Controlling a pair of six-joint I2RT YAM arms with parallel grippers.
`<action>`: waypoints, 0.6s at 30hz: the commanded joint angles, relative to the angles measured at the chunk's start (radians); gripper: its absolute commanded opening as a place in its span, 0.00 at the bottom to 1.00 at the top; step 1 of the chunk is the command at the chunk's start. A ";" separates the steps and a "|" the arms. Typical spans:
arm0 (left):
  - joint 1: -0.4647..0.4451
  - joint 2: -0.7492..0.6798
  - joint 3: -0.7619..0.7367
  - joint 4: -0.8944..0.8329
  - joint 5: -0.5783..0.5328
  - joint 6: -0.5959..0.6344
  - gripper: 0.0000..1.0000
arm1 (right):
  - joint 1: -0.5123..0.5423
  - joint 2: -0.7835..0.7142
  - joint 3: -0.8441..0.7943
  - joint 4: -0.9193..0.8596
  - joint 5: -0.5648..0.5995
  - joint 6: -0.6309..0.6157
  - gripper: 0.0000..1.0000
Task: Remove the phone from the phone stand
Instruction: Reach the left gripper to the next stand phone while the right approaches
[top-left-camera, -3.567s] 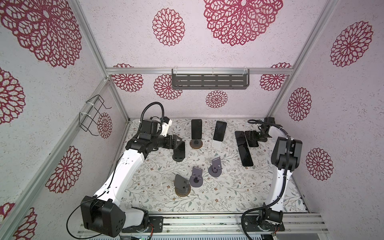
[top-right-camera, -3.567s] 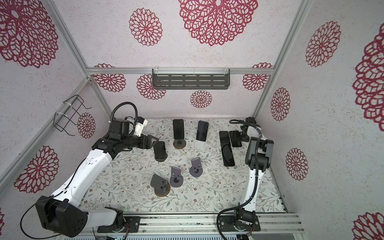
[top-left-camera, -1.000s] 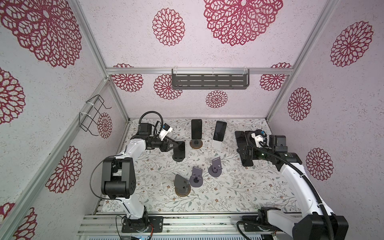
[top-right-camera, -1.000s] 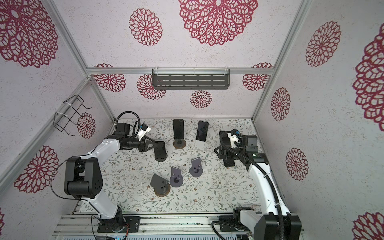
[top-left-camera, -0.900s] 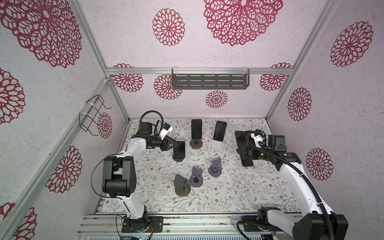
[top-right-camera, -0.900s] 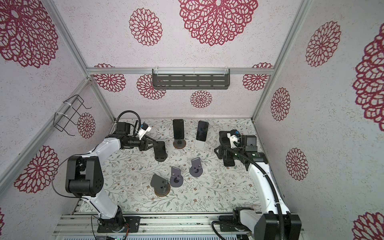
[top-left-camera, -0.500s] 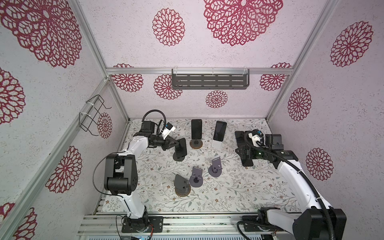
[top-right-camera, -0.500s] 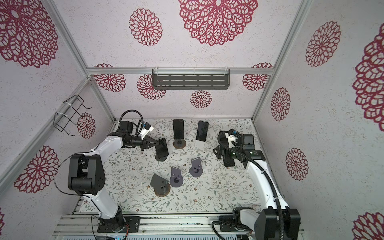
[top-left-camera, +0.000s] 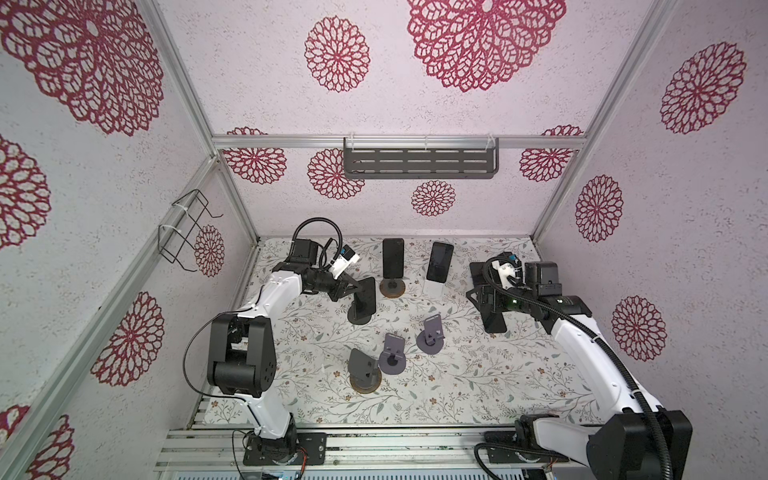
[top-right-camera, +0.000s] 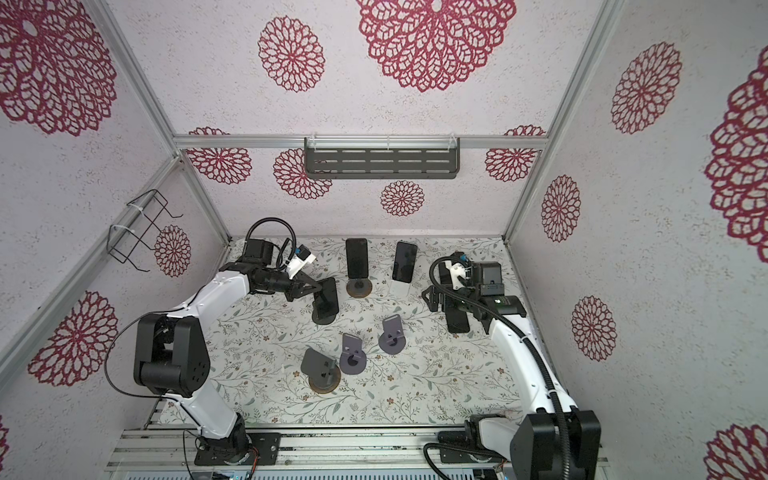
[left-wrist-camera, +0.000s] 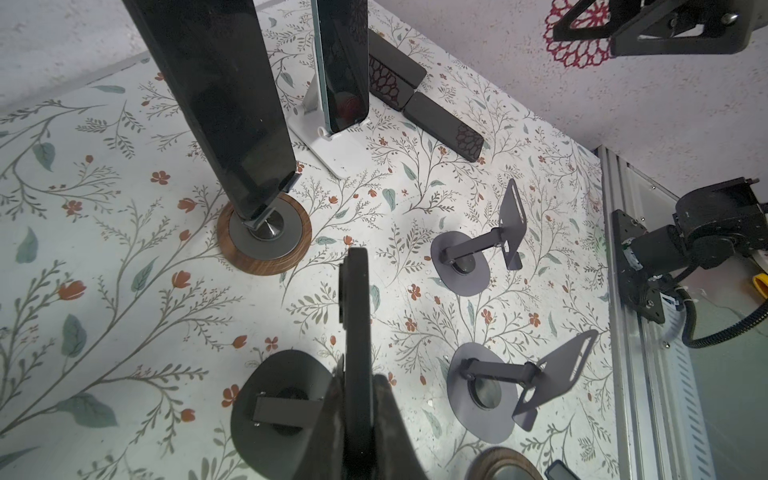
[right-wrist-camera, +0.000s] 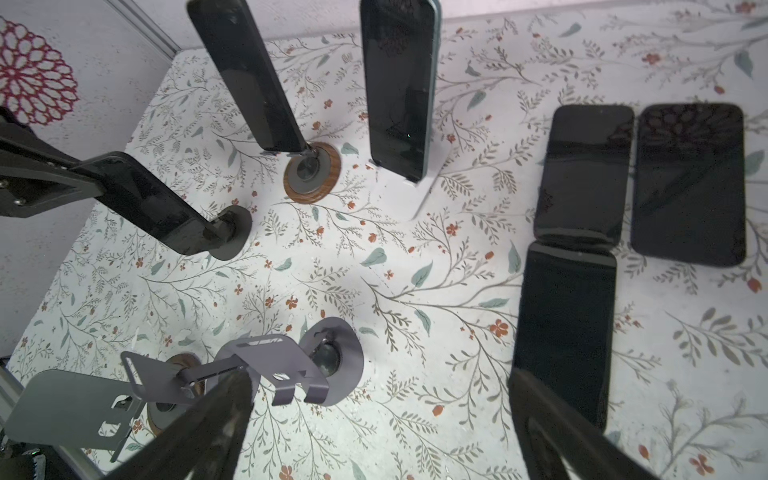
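Note:
The phone in my left gripper (top-left-camera: 366, 295) is a long way from the flat phones, so the robot should lift it off its stand and hand it to the right gripper.
A black phone (top-left-camera: 368, 291) (top-right-camera: 329, 292) leans on a black round-based phone stand (top-left-camera: 358, 319) (top-right-camera: 323, 318) at the left of the mat. My left gripper (top-left-camera: 353, 286) (top-right-camera: 315, 289) is shut on the phone's upper part. In the left wrist view the phone (left-wrist-camera: 355, 324) shows edge-on, pinched between both fingers of the left gripper (left-wrist-camera: 358, 419), above the stand's base (left-wrist-camera: 278, 386). In the right wrist view the phone (right-wrist-camera: 145, 203) still meets its stand (right-wrist-camera: 230, 232) at the lower end. My right gripper (top-left-camera: 482, 297) (right-wrist-camera: 380, 436) hangs open and empty at the right.
Behind stand a phone on a wood-based stand (top-left-camera: 393, 258) and a phone on a white stand (top-left-camera: 439, 262). Three phones lie flat at the right (right-wrist-camera: 582, 174), (right-wrist-camera: 690, 183), (right-wrist-camera: 565, 332). Three empty stands (top-left-camera: 431, 334), (top-left-camera: 394, 353), (top-left-camera: 363, 370) sit mid-mat.
My left gripper has moved right onto the phone and shut on it; phone and gripper sit slightly further right. The right gripper has drifted a little left, still open.

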 joint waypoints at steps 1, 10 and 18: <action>-0.004 -0.077 0.001 0.033 -0.014 -0.079 0.00 | 0.043 -0.083 -0.042 0.184 0.000 0.036 0.99; -0.038 -0.203 -0.031 0.218 -0.116 -0.418 0.00 | 0.154 -0.106 -0.047 0.325 -0.042 0.221 0.99; -0.098 -0.282 0.066 0.131 -0.276 -0.674 0.00 | 0.339 -0.085 -0.040 0.343 0.176 0.225 0.99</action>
